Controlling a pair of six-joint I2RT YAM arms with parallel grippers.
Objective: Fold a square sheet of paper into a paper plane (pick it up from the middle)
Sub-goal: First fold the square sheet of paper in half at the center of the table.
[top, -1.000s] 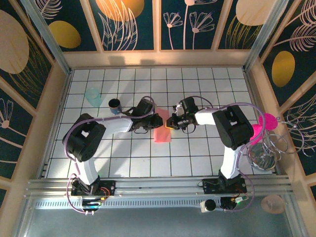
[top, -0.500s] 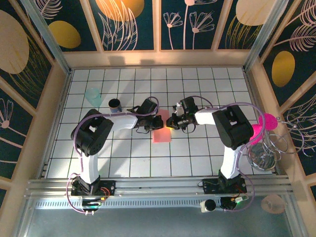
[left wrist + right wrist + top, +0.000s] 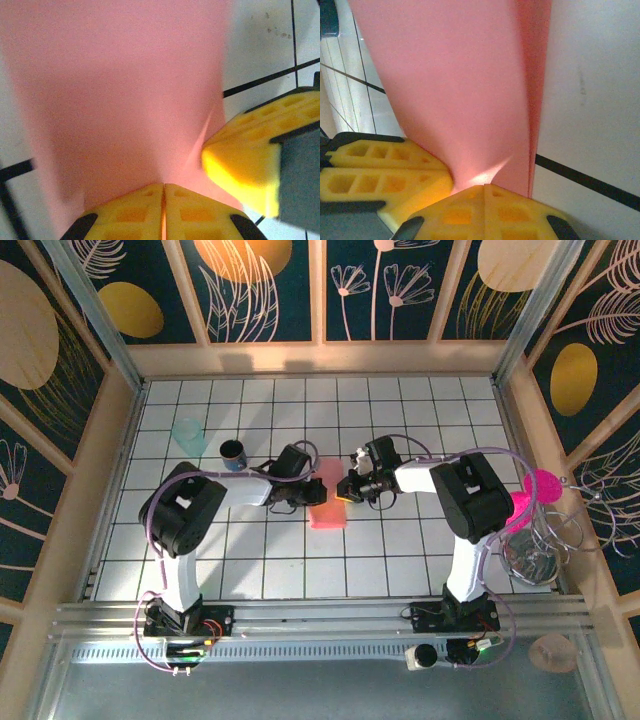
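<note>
My left gripper should sweep back over the paper's fold to press it flat, because the paper's folded edge [image 3: 24, 115] bulges while my left gripper meets my right gripper.
The square sheet of paper [image 3: 327, 498] is salmon pink and lies doubled over in the middle of the tiled floor, its near part resting on the tiles. My left gripper [image 3: 306, 484] is shut and pressing on top of it, and my right gripper [image 3: 345, 487] is shut on its right edge. In the left wrist view the paper [image 3: 125, 85] rises from my closed left gripper [image 3: 164, 186], with a right fingertip [image 3: 240, 160] close beside it. In the right wrist view the paper [image 3: 455, 85] shows two layers running away from my shut right gripper [image 3: 484, 187]. The left gripper's fingers [image 3: 380, 175] sit just to its left.
A pale teal cup [image 3: 187, 434] and a dark cup [image 3: 232, 452] stand on the floor behind the left arm. A round magenta disc [image 3: 543, 485] and a wire stand [image 3: 545, 545] sit at the right wall. Wooden walls ring the tiled floor [image 3: 300, 560].
The left arm's elbow has swung and its gripper has shifted slightly. More of the paper's upper part now shows between the two grippers. The right arm has hardly moved.
</note>
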